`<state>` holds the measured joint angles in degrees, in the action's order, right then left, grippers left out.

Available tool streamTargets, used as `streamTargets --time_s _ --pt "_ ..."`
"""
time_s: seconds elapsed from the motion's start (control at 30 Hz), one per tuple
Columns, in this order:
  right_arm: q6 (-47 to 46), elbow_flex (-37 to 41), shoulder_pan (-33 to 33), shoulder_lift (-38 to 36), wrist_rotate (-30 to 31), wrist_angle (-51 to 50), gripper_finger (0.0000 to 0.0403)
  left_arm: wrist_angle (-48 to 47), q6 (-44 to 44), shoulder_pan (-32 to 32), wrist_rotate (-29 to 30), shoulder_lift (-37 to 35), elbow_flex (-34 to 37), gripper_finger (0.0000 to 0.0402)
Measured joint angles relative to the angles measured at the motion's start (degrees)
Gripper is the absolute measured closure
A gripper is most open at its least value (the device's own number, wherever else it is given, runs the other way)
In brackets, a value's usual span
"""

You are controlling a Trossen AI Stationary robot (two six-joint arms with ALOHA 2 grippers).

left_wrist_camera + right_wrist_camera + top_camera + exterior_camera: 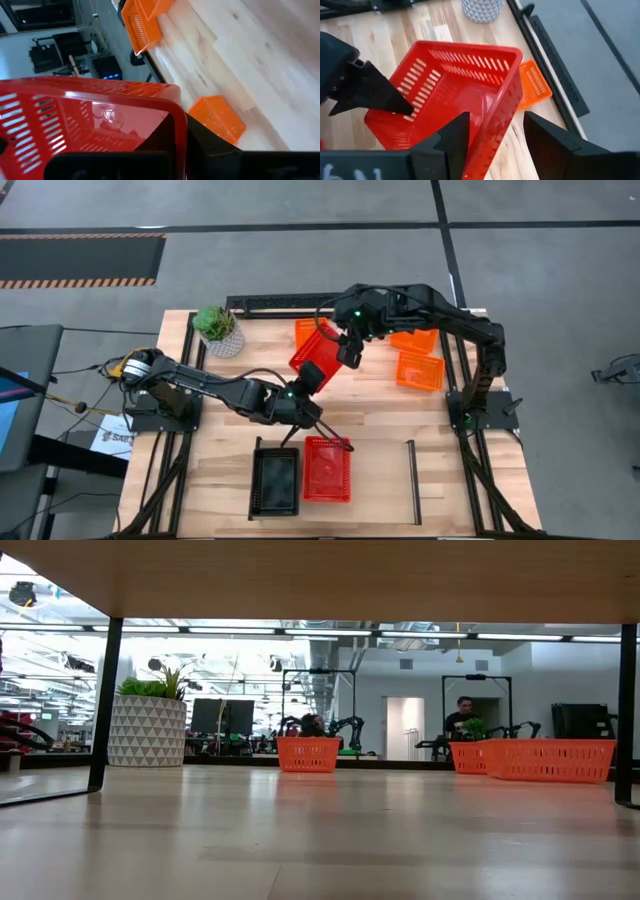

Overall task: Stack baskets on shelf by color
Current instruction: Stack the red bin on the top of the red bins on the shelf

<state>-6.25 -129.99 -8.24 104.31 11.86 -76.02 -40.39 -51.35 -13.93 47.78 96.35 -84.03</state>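
Note:
The red basket is tilted in my left gripper, which holds it by one end [419,80]. So my right gripper should grab the basket's opposite end [493,122] and carry the basket to the shelf.
A red basket [315,355] hangs tilted above the table's middle, and my left gripper [307,377] is shut on it. My right gripper [495,137] is open at the basket's opposite side. One of its fingers [452,135] stands inside the basket and the other [545,137] outside, with the wall [502,120] between them; I cannot tell whether they touch it. On the shelf [380,475] at the near edge, a black basket [275,480] and a second red basket [327,470] rest side by side on their bottoms. My left gripper holds the red basket by one perforated end wall [417,95], near its rim. One finger [385,95] lies on the wall's inner face; the wall hides the other. The fingers come slanting from the table's left. The basket is lifted clear and tilted, its open side turned toward my right arm.
Orange baskets stand at the far right [418,368] [415,340], and another stands behind the held basket [303,332]. A potted plant [220,330] is at the far left. The shelf's right rail [412,470] stands by bare plank.

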Motion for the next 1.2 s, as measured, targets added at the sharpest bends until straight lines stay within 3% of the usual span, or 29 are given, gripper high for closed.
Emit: streamTargets --time_s 0.43,0.57,0.73,0.8,0.97,1.2 --pt "-4.42 0.00 -1.03 -0.09 -0.09 -5.49 0.0256 1.60 -12.59 0.02 5.58 0.00 0.00 0.0401" --pt "-5.94 0.00 -1.14 -0.09 0.01 -6.24 0.0302 3.47 -15.47 0.04 6.69 0.03 0.02 0.0401" --pt "-8.37 0.00 -1.34 -0.11 0.56 -6.24 0.0385 6.49 -15.73 -0.21 7.14 0.05 0.02 0.0398" --pt "-8.45 -0.02 -1.34 -0.13 0.61 -6.45 0.0390 8.53 -14.79 -0.42 7.46 0.05 0.06 0.0391" --pt "-8.84 -0.02 -1.34 -0.20 -0.49 -6.15 0.0396 13.46 -11.32 -0.75 7.83 0.07 0.07 0.0347" --pt "-8.54 0.09 -2.38 -0.63 -1.77 -6.86 0.0398 17.73 -6.79 -2.64 11.35 0.07 0.06 0.0236"
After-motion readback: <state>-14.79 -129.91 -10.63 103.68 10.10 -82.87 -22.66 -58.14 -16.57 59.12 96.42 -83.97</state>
